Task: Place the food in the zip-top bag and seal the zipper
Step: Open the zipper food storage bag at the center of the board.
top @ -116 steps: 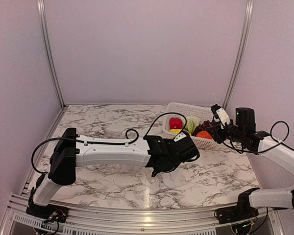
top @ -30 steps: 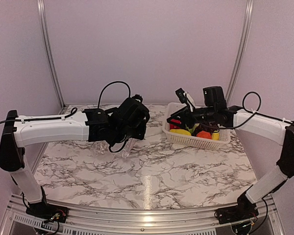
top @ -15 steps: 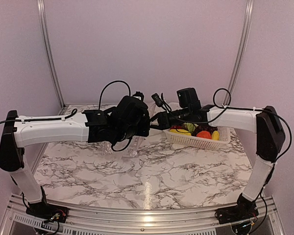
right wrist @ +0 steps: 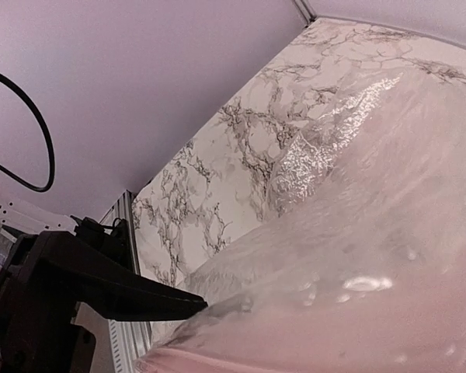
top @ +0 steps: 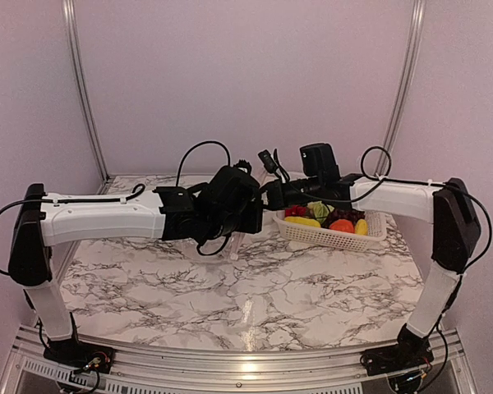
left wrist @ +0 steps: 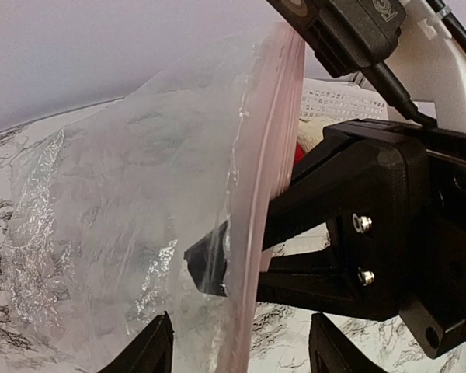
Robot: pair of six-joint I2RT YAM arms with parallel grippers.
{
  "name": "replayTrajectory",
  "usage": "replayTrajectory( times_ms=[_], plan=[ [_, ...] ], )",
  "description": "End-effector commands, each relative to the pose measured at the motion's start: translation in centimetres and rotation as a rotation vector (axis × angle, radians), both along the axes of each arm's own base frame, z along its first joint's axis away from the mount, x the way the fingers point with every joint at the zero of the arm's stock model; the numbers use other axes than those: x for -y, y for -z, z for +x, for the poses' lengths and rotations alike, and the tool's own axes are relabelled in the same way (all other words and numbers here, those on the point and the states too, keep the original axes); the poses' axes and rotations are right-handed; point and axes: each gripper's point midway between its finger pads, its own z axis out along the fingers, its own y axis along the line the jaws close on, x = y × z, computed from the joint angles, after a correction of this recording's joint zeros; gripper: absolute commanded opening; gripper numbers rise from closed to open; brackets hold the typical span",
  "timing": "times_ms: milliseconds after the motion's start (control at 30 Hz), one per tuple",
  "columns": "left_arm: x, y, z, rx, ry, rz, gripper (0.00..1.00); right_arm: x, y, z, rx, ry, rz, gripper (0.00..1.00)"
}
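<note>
My right gripper, needed for the food, is pinching the bag beside the zipper, so next my left gripper shuts on the zipper edge and holds the bag.
The clear zip-top bag hangs above the table between both grippers. In the left wrist view the bag fills the left half, and its pinkish zipper runs top to bottom. My left gripper is open, with the zipper edge passing between its fingertips. My right gripper reaches in from the right, and its fingertip is pinched on the bag beside the zipper. In the right wrist view the bag covers one of the fingers. The food lies in the white basket.
The basket stands at the back right of the marble table, just right of both grippers, and also shows in the left wrist view. Metal frame posts and pale walls close in the back and sides.
My right gripper has swung left from over the basket to the bag's mouth. My left arm has shifted a little to the right with the bag.
</note>
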Motion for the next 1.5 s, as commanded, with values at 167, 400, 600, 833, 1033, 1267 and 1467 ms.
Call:
replayTrajectory(
  times_ms=[167, 400, 600, 833, 1033, 1267, 1467],
  plan=[
    [-1.8, 0.6, 0.9, 0.034, -0.102, 0.1, 0.45, 0.5, -2.7, -0.3, 0.066, 0.053, 0.019, 0.0],
    [-2.7, -0.5, 0.9, 0.068, -0.11, 0.114, 0.19, 1.0, -1.1, -0.1, 0.048, 0.078, -0.041, 0.0],
    [-1.7, -1.4, 0.5, 0.072, -0.045, 0.071, 0.41, 1.2, 0.2, 0.1, 0.038, 0.089, -0.08, 0.0],
    [-2.5, -0.1, 1.4, 0.06, -0.073, 0.129, 0.27, 1.3, -0.3, -0.3, 0.043, 0.079, -0.07, 0.0],
    [-2.3, 1.1, 2.2, 0.062, -0.051, 0.17, 0.31, 1.5, -0.6, -0.9, 0.043, 0.061, -0.062, 0.0],
    [-0.1, 2.5, 3.3, 0.053, 0.005, 0.212, 0.28, 1.5, -0.5, -1.4, 0.044, 0.04, -0.064, 0.0],
    [-2.6, 0.9, 3.9, 0.097, -0.092, 0.227, 0.07, 3.2, 1.1, -0.2, 0.029, 0.114, -0.128, 0.0]
  ],
)
